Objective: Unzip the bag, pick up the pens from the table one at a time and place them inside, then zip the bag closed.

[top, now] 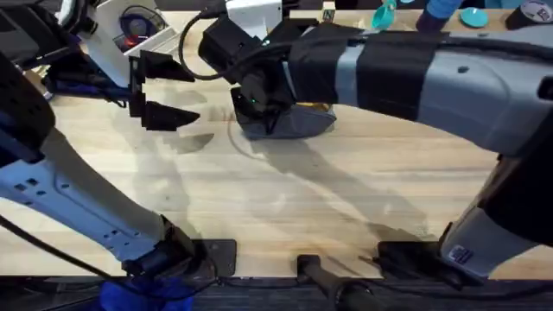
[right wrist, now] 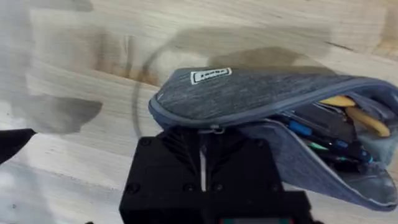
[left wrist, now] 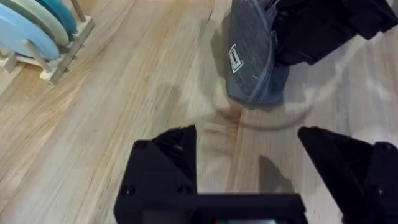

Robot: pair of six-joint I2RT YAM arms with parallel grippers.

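Note:
The bag's opening is wide open ahead of the zipper pull, so the opening will shut all the way over the pens when the robot pulls along the bag's seam.
The blue-grey bag lies on the table at the back middle. Its mouth gapes in the right wrist view, where several pens lie inside the bag against a grey lining. My right gripper is shut on the small metal zipper pull at the bag's near end. From above, that right gripper covers the bag's left end. My left gripper hangs open to the left of the bag, holding nothing. In the left wrist view, the bag lies beyond the left gripper, with the right gripper on it.
A wooden rack with blue and teal plates stands behind the bag, at the table's back. Other teal and blue items line the table's back edge. The right arm spans the table from the lower right. Bare wood lies in front of the bag.

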